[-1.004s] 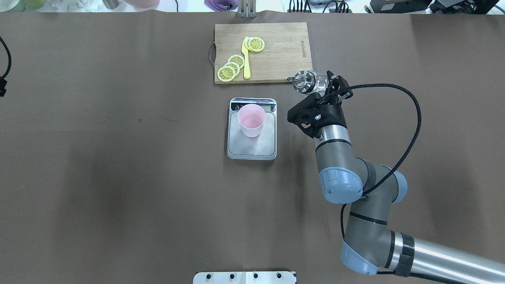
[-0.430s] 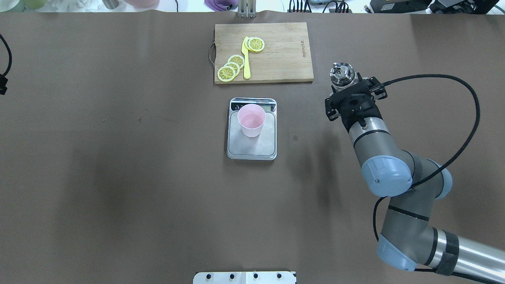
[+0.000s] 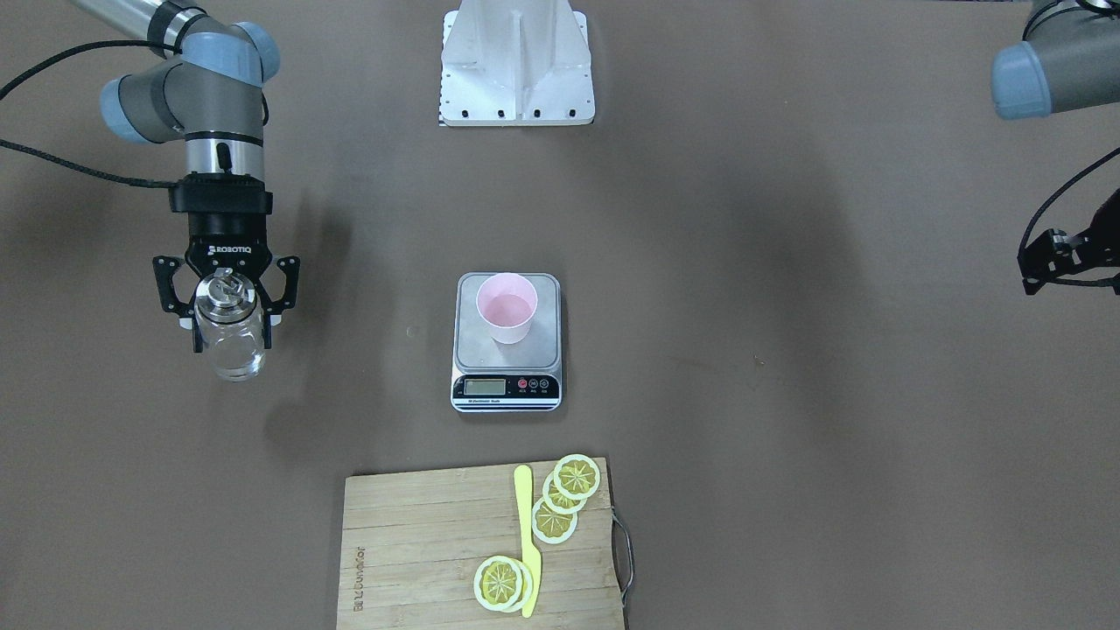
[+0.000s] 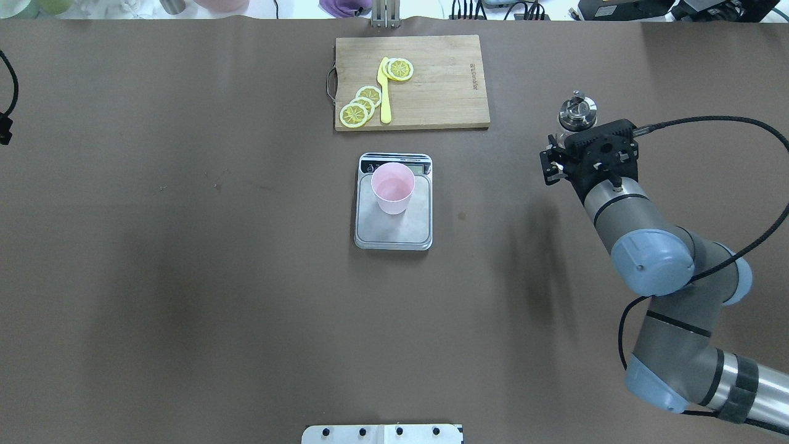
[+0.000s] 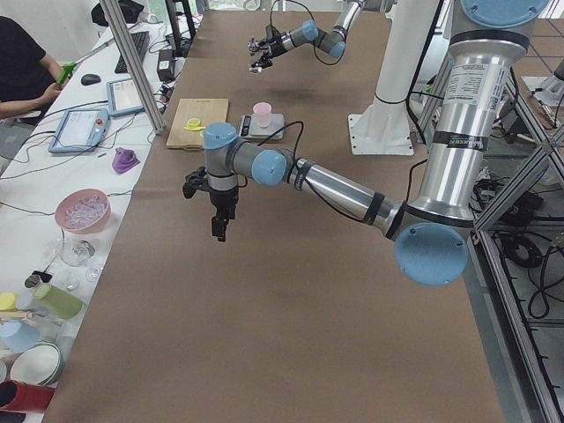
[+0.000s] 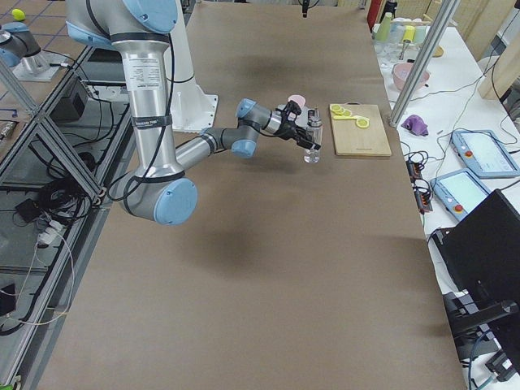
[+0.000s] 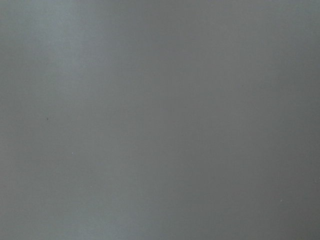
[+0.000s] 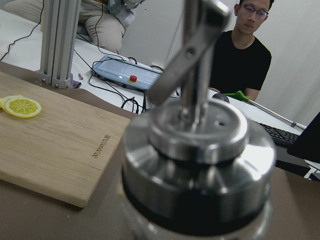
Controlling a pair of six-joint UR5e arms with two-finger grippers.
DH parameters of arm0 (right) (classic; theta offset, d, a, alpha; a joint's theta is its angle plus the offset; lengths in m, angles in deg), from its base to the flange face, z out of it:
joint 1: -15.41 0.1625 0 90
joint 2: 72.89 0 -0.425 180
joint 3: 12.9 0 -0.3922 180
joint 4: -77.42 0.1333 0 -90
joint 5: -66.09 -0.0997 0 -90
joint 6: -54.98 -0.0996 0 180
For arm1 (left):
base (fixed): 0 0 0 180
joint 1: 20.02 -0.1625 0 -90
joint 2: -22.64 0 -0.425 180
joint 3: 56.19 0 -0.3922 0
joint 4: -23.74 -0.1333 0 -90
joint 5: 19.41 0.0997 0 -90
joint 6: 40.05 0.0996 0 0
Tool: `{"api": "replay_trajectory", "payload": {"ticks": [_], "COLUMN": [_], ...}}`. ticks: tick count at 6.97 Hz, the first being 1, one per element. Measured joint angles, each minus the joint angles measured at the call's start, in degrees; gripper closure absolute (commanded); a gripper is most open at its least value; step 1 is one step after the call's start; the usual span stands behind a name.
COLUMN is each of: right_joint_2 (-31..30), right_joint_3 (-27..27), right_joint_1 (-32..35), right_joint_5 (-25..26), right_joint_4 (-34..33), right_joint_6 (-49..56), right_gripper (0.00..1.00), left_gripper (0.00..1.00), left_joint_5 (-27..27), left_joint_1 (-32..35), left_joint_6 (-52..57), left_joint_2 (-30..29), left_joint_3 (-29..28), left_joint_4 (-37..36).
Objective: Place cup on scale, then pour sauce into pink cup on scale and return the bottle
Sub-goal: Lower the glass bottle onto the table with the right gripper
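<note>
The bottle's base [image 3: 240, 367] is facing down above open tabletop [image 3: 212, 388] clear of the cutting board, so the robot's right gripper should go on lowering the bottle until its base sits there.
The pale pink cup [image 4: 392, 187] [image 3: 507, 319] stands upright on the silver scale [image 4: 394, 233] [image 3: 506, 391] at the table's middle. My right gripper [image 3: 231, 337] [image 4: 573, 132] is shut on the clear glass bottle [image 3: 229, 346] and holds it upright above the table, well to the right of the scale. The bottle's chrome spout top [image 4: 577, 113] [image 8: 200, 125] fills the right wrist view. My left gripper [image 3: 1059, 254] hangs at the table's far left edge, away from everything; I cannot tell whether it is open or shut. The sauce is not discernible.
A wooden cutting board [image 4: 444, 80] [image 3: 411, 542] with lemon slices [image 4: 360, 105] and a yellow knife [image 4: 384, 92] lies beyond the scale. The robot's white base plate [image 3: 516, 61] is at the near edge. An operator [image 8: 240, 55] sits past the table's far side.
My right arm has carried the bottle rightwards, away from the scale and the board's corner. The bottle has gone from tilted with the spout towards the cup to upright.
</note>
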Motion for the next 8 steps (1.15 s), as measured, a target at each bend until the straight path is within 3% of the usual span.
{"api": "replay_trajectory", "payload": {"ticks": [2, 8], "right_joint_2": [-3.23, -3.83], "right_joint_3": [1.01, 5.44], "right_joint_1": [1.09, 1.61], "right_joint_5": [-2.66, -7.06], "right_joint_4": [6.10, 7.12], "right_joint_6": [-3.67, -8.47], "right_gripper": [0.87, 0.84], "left_gripper": [0.01, 0.01], "left_joint_5": [0.06, 0.07], "left_joint_1": [0.00, 0.00], "left_joint_6": [-0.01, -0.03], "left_joint_2": [0.04, 0.04], "left_joint_3": [0.09, 0.34], "left_joint_4": [0.00, 0.00]}}
